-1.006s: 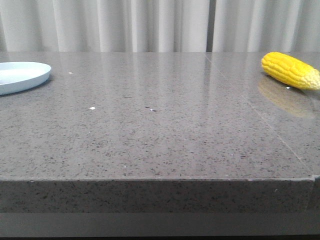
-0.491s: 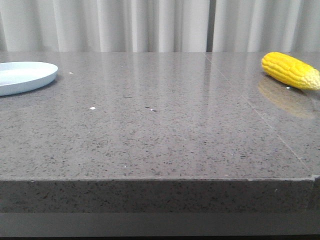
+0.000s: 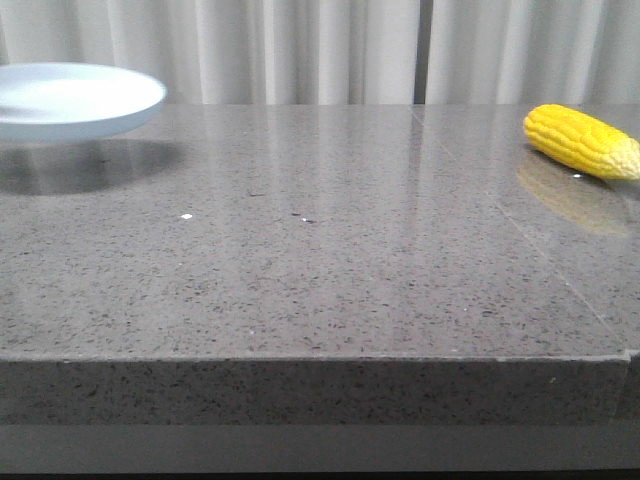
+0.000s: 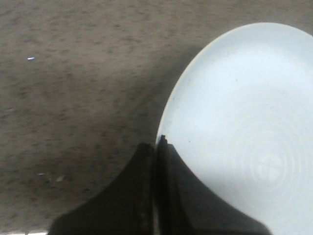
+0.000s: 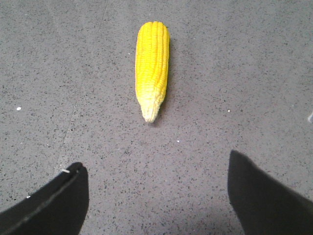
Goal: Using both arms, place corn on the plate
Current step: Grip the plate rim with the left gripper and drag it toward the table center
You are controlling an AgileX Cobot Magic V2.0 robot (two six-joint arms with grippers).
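My left gripper should keep carrying the plate [image 3: 76, 100] to the table's middle [image 3: 298, 210] and lowering it until it sits flat, then let go, because the plate hangs level and that spot is open.
The pale blue-white plate [image 3: 75, 100] hangs above the table at the far left, with its shadow on the top below it. In the left wrist view my left gripper [image 4: 156, 147] is shut on the plate's rim [image 4: 171, 105]. The yellow corn [image 3: 580, 140] lies on the table at the far right. In the right wrist view the corn [image 5: 152, 63] lies lengthwise ahead of my right gripper [image 5: 156, 169], its pale tip toward the fingers. The right gripper is open and empty, clear of the corn. Neither gripper shows in the front view.
The grey speckled table [image 3: 320, 250] has its front edge near the bottom of the front view. White curtains [image 3: 320, 50] hang behind it. A seam [image 3: 520, 230] runs across the table's right part.
The plate has risen off the table and moved right, held by my left gripper. The corn has not moved.
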